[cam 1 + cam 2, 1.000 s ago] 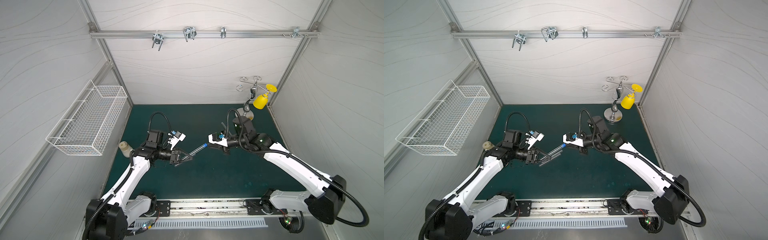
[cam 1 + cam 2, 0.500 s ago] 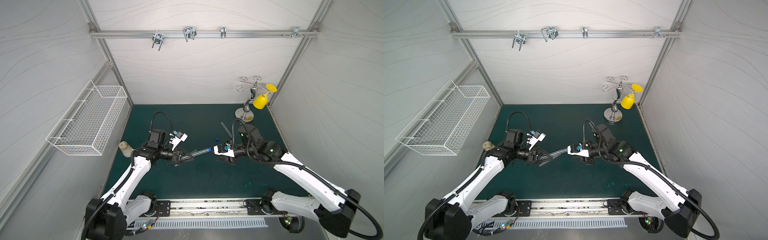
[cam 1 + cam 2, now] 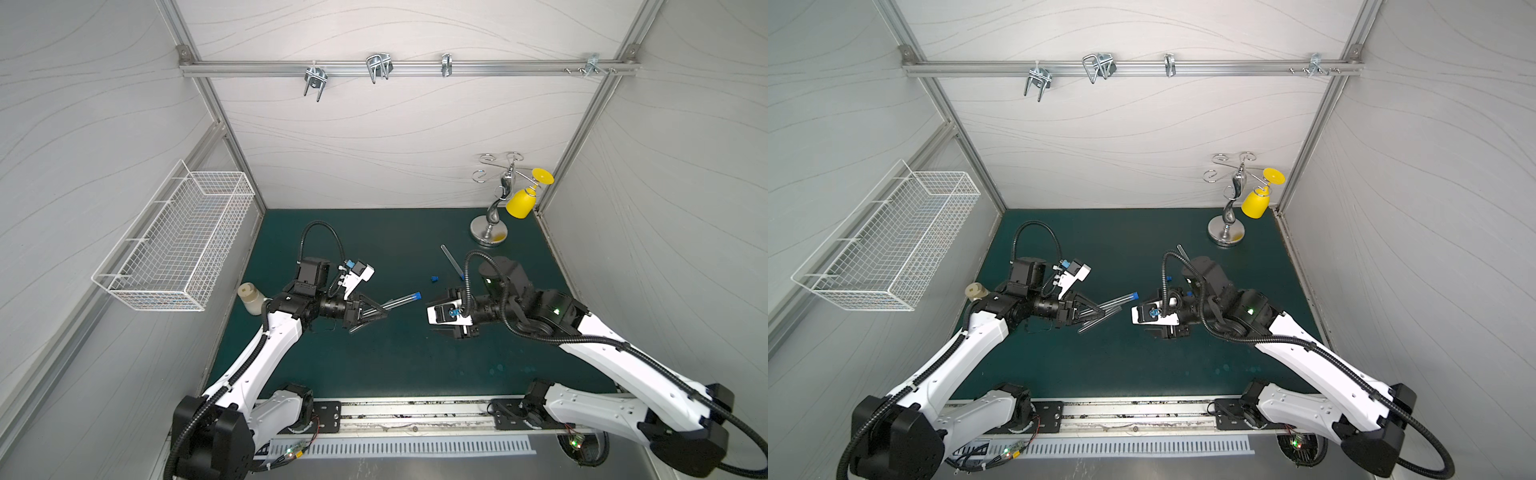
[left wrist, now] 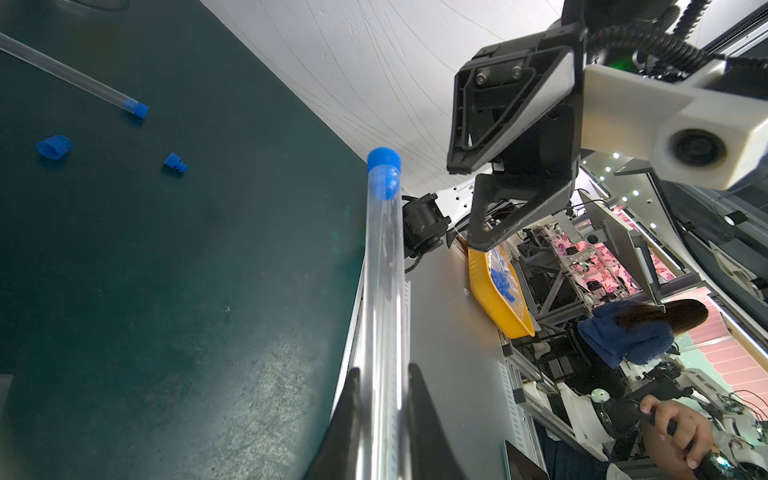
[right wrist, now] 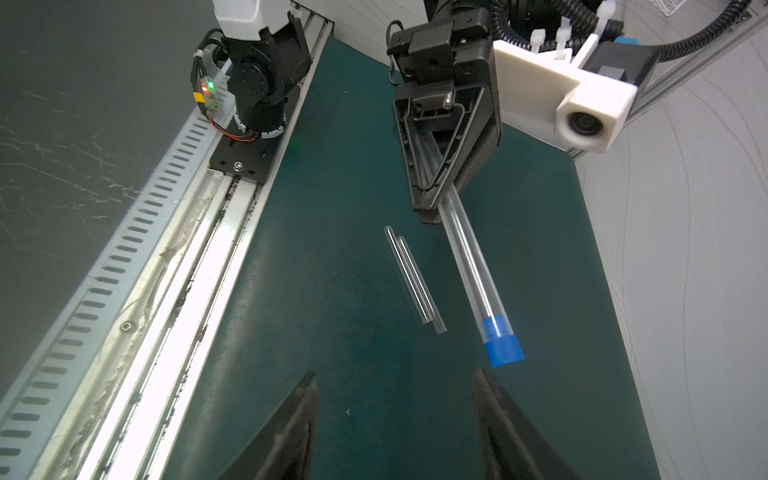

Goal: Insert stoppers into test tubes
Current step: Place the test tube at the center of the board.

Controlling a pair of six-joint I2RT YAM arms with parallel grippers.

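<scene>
The robot's left gripper is holding the stoppered test tube far from the other stoppered tube [image 3: 452, 261], so the right gripper should grasp the held tube by its stopper end [image 3: 416, 296] and lay it there.
My left gripper [image 3: 384, 313] is shut on a clear test tube [image 4: 382, 291] that juts toward the right arm, off the mat. A blue stopper [image 4: 384, 160] sits in the tube's free end [image 5: 503, 345]. My right gripper [image 5: 395, 378] stands open and empty, a short way back from that stopper, facing it. Two bare test tubes [image 5: 411, 278] lie side by side on the green mat below the left gripper. Another stoppered test tube [image 3: 452, 262] lies farther back by the right arm. Two loose stoppers [image 4: 53, 146] [image 4: 175, 161] lie near it.
A cream-capped bottle [image 3: 250, 297] stands at the mat's left edge behind the left arm. A metal stand [image 3: 490, 232] with a yellow cup [image 3: 521, 203] is at the back right. A wire basket [image 3: 174, 245] hangs on the left wall. The arms' rail [image 3: 415, 411] runs along the front.
The right gripper came in to the tube's end with the stopper, then opened and drew back. The stopper stays in the tube. The left gripper keeps its hold.
</scene>
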